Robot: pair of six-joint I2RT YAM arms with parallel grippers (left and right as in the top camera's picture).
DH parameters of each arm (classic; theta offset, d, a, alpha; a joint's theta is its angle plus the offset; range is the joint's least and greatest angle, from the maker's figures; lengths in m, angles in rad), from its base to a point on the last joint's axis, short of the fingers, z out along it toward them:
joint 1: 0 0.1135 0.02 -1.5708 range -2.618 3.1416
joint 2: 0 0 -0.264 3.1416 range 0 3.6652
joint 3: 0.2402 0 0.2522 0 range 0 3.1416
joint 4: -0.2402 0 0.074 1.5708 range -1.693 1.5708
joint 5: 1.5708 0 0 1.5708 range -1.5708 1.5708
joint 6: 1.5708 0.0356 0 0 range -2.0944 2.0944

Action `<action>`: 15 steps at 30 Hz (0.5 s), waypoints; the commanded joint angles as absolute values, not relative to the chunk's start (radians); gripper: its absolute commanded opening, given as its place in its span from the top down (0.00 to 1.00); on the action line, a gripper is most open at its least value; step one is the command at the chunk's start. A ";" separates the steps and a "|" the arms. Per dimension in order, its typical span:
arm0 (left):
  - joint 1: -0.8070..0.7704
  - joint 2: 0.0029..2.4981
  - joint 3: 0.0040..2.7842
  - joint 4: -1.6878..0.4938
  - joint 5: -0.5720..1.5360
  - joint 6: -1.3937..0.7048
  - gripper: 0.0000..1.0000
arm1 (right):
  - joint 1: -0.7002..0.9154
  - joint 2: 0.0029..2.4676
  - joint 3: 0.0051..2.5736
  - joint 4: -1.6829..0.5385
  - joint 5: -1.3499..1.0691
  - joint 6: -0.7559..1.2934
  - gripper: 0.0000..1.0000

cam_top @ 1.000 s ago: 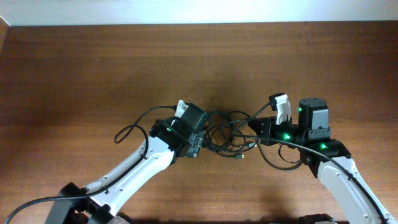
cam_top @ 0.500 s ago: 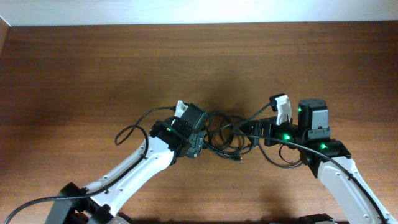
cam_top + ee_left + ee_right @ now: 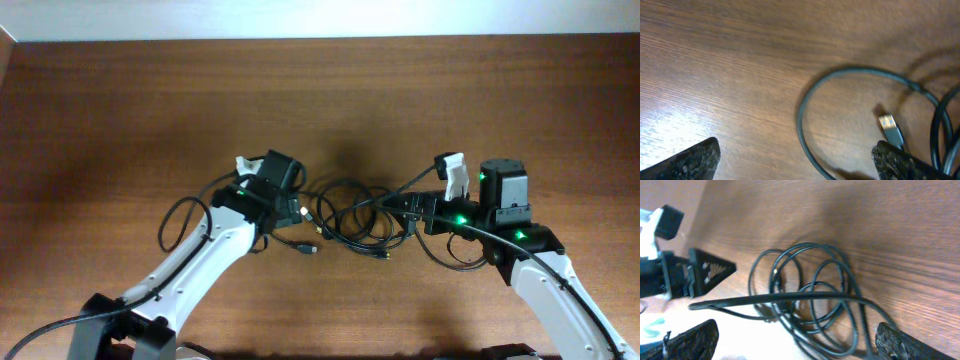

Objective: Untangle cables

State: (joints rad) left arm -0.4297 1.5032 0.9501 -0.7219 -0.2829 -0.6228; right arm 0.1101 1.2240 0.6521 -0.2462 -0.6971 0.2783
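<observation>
The wide cable loop lies loose and leads into the crossing strands of cable, so I expect the whole loop to follow when my right gripper pulls.
The cables lie as a tangle of thin black loops at the table's middle, with metal-tipped plug ends at the near edge of the tangle. My left gripper stands open just left of the tangle. In its wrist view one cable loop and a metal plug lie ahead of the spread gripper. My right gripper is open at the tangle's right side. The cable loops run between its fingers, and nothing is pinched.
The brown wooden table stretches far and left. The table's far edge meets a white wall. The arms' own thicker wires loop beside each wrist, one on the left and one on the right.
My right jaws have gone from shut to open. My left arm has drawn back to the left, away from the tangle, and a plug end now lies exposed beside it.
</observation>
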 commanded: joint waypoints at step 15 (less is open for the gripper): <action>-0.236 1.502 0.941 -0.687 -0.276 -0.636 0.01 | 0.246 1.217 0.689 -0.123 -0.836 0.641 0.01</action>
